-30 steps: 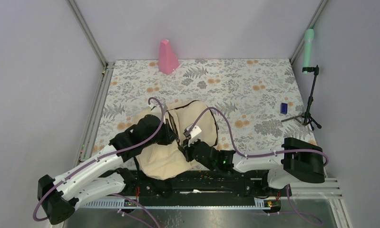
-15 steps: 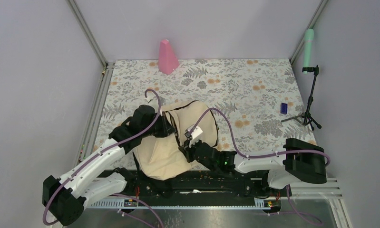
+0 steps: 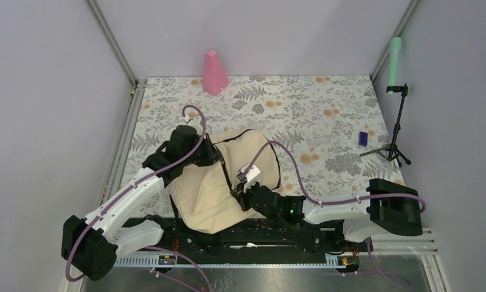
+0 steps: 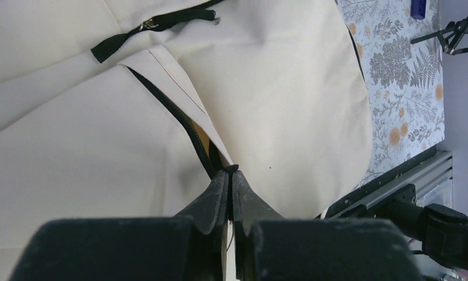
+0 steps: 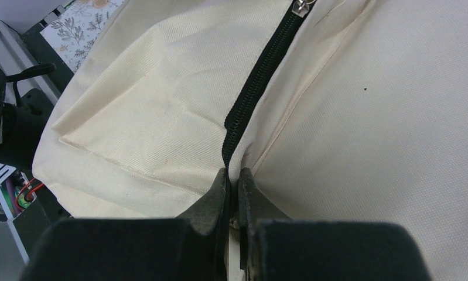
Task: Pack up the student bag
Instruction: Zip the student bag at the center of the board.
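Observation:
The closed end is in my right gripper and a gap point(image 4: 200, 136) runs ahead of the zipper pull, so my left gripper should go on pulling until the gap's far end point(image 4: 127, 67).
The student bag point(image 3: 219, 191), cream fabric with dark zipper lines, lies at the near middle of the table between both arms. My left gripper point(image 3: 212, 156) is at its far left side, shut on a small black zipper pull point(image 4: 232, 168) where the black zipper point(image 4: 178, 117) ends; a dark gap shows beside it. My right gripper point(image 3: 240, 193) is at the bag's near right side, shut on a fold of cream fabric point(image 5: 234, 170) at the lower end of a closed zipper point(image 5: 260, 82). A metal slider point(image 5: 301, 7) sits at that view's top edge.
A pink cone point(image 3: 215, 73) stands at the far edge. A small blue object point(image 3: 362, 138) lies at the right, next to a black tripod point(image 3: 398, 134) carrying a green microphone point(image 3: 395, 59). The metal rail point(image 3: 277, 234) runs along the near edge under the bag.
My left arm has swung away from me, its shut gripper moving along the zipper towards the bag's far end. The bag's open gap has grown shorter. The right gripper has shifted slightly nearer.

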`<control>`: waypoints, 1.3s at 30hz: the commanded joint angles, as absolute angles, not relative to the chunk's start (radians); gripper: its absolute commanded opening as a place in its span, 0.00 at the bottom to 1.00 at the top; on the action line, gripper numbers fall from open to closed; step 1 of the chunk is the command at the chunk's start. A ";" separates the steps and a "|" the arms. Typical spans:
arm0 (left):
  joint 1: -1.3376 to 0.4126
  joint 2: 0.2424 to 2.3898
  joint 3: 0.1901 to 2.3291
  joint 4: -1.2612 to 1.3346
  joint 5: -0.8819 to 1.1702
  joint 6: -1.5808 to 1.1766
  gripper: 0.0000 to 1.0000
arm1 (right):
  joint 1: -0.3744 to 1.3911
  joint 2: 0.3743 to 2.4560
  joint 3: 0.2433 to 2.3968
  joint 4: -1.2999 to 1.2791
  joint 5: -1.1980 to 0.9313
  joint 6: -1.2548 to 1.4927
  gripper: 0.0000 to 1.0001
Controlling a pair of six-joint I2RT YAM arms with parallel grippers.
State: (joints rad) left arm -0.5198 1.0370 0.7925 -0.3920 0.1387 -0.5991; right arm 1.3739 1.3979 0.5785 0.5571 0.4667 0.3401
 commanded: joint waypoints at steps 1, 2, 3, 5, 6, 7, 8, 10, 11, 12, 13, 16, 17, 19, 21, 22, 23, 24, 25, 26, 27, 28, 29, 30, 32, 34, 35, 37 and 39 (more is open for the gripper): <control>-0.477 1.047 0.868 -0.194 0.108 -0.597 0.00 | 1.413 1.368 0.558 0.512 0.448 0.335 0.00; -0.472 1.056 0.868 -0.188 0.110 -0.598 0.00 | 1.414 1.368 0.558 0.512 0.448 0.333 0.00; -0.468 1.062 0.868 -0.178 0.113 -0.600 0.00 | 1.416 1.368 0.559 0.511 0.448 0.331 0.00; -0.456 1.083 0.870 -0.163 0.117 -0.601 0.00 | 1.417 1.370 0.559 0.507 0.448 0.326 0.00; -0.450 1.092 0.874 -0.158 0.120 -0.602 0.00 | 1.419 1.371 0.559 0.505 0.449 0.324 0.00; -0.444 1.103 0.876 -0.152 0.120 -0.602 0.00 | 1.420 1.369 0.560 0.505 0.450 0.323 0.00; -0.437 1.113 0.881 -0.141 0.123 -0.602 0.00 | 1.422 1.368 0.559 0.504 0.452 0.322 0.00; -0.424 1.136 0.889 -0.123 0.129 -0.601 0.00 | 1.426 1.368 0.560 0.501 0.454 0.319 0.00; -0.416 1.147 0.895 -0.116 0.133 -0.602 0.00 | 1.427 1.370 0.560 0.499 0.456 0.317 0.00; -0.409 1.161 0.902 -0.112 0.135 -0.602 0.00 | 1.428 1.370 0.559 0.497 0.458 0.318 0.00; -0.400 1.175 0.909 -0.111 0.138 -0.602 0.00 | 1.429 1.368 0.559 0.496 0.461 0.316 0.00; -0.377 1.216 0.920 -0.094 0.142 -0.607 0.00 | 1.431 1.365 0.558 0.493 0.469 0.313 0.00; -0.369 1.229 0.920 -0.088 0.142 -0.612 0.00 | 1.432 1.365 0.557 0.492 0.471 0.310 0.00; -0.349 1.253 0.923 -0.088 0.141 -0.622 0.00 | 1.435 1.364 0.557 0.491 0.477 0.309 0.00; -0.335 1.274 0.925 -0.101 0.127 -0.627 0.00 | 1.435 1.362 0.556 0.489 0.480 0.307 0.00; -0.326 1.281 0.923 -0.103 0.119 -0.627 0.00 | 1.437 1.362 0.554 0.488 0.480 0.307 0.00; -0.322 1.287 0.920 -0.106 0.112 -0.629 0.00 | 1.436 1.360 0.555 0.488 0.482 0.305 0.00; -0.318 1.293 0.917 -0.107 0.101 -0.628 0.00 | 1.437 1.359 0.553 0.488 0.485 0.304 0.00; -0.314 1.298 0.915 -0.112 0.091 -0.627 0.00 | 1.437 1.358 0.553 0.487 0.488 0.303 0.00; -0.310 1.301 0.912 -0.117 0.081 -0.626 0.00 | 1.440 1.355 0.551 0.486 0.490 0.304 0.00; -0.308 1.304 0.908 -0.118 0.071 -0.625 0.00 | 1.439 1.353 0.549 0.486 0.492 0.304 0.00; -0.304 1.306 0.903 -0.111 0.062 -0.624 0.00 | 1.440 1.351 0.548 0.485 0.492 0.304 0.00; -0.301 1.309 0.896 -0.099 0.062 -0.621 0.00 | 1.441 1.348 0.546 0.484 0.494 0.303 0.00; -0.297 1.315 0.893 -0.085 0.066 -0.619 0.00 | 1.441 1.347 0.545 0.482 0.494 0.303 0.00; -0.288 1.336 0.902 -0.072 0.080 -0.610 0.00 | 1.443 1.344 0.545 0.478 0.495 0.301 0.00; -0.280 1.365 0.925 -0.076 0.078 -0.599 0.00 | 1.446 1.344 0.547 0.474 0.499 0.299 0.00; -0.277 1.382 0.934 -0.079 0.073 -0.597 0.00 | 1.448 1.344 0.547 0.472 0.502 0.298 0.00; -0.267 1.414 0.951 -0.088 0.068 -0.593 0.00 | 1.453 1.342 0.548 0.470 0.511 0.297 0.00; -0.253 1.438 0.960 -0.099 0.060 -0.593 0.00 | 1.455 1.338 0.550 0.464 0.517 0.297 0.00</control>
State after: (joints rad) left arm -0.3115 1.3941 0.8806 -0.2287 0.1837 -0.6266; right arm 1.4071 1.3781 0.5621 0.5209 0.5232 0.3027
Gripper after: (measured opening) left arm 0.006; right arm 0.048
